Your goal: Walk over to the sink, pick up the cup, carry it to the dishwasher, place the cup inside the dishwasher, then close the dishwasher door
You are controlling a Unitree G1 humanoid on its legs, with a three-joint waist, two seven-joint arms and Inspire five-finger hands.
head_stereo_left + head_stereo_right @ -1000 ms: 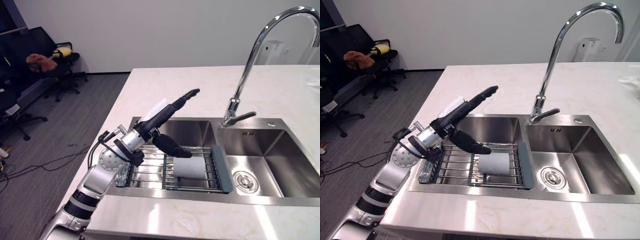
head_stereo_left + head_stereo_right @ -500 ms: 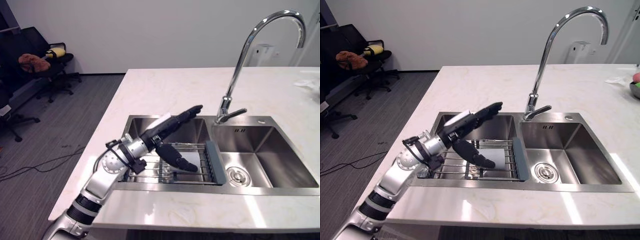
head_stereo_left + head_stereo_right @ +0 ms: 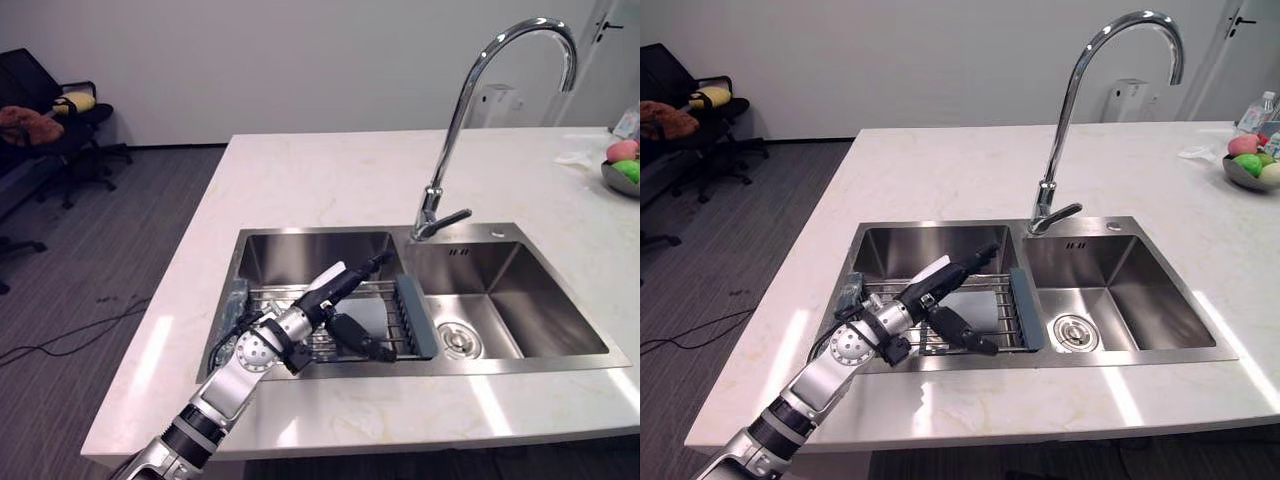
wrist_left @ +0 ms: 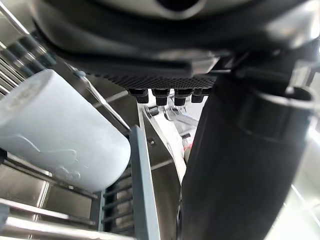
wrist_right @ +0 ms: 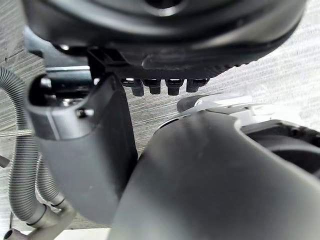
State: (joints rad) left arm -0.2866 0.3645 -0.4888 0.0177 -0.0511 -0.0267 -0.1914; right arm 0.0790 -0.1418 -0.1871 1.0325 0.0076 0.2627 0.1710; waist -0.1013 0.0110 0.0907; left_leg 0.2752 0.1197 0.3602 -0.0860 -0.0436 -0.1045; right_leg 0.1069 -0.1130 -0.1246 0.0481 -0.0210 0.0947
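Observation:
My gripper is about to lift the cup [image 3: 366, 318], which lies on its side over the open wire rack [image 3: 396, 328]. The cup will come up empty, and the rack will stay behind.
A white cup [image 3: 373, 313] lies on its side on a wire rack [image 3: 272, 298] set across the left basin of the steel sink [image 3: 310, 250]. My left hand [image 3: 320, 298] reaches over the rack, open. Its straight fingers [image 3: 372, 265] pass over the cup and the thumb [image 3: 358, 341] points out on the near side. The cup [image 4: 55, 135] in the left wrist view lies at the left, off to the side of the fingers [image 4: 165, 96] and away from the thumb [image 4: 240, 165], untouched. My right hand [image 5: 80, 150] hangs over the grey floor, open and holding nothing.
A tall curved faucet [image 3: 455, 120] rises between the two basins. The rack's grey end bar [image 3: 414, 315] sits by the divider. A bowl of fruit [image 3: 621, 166] stands at the counter's far right. Office chairs [image 3: 60, 115] are at the far left.
The camera has pulled back and swung right, so the whole scene shifted. My left hand has dropped from above the sink down to the rack, still open by the cup.

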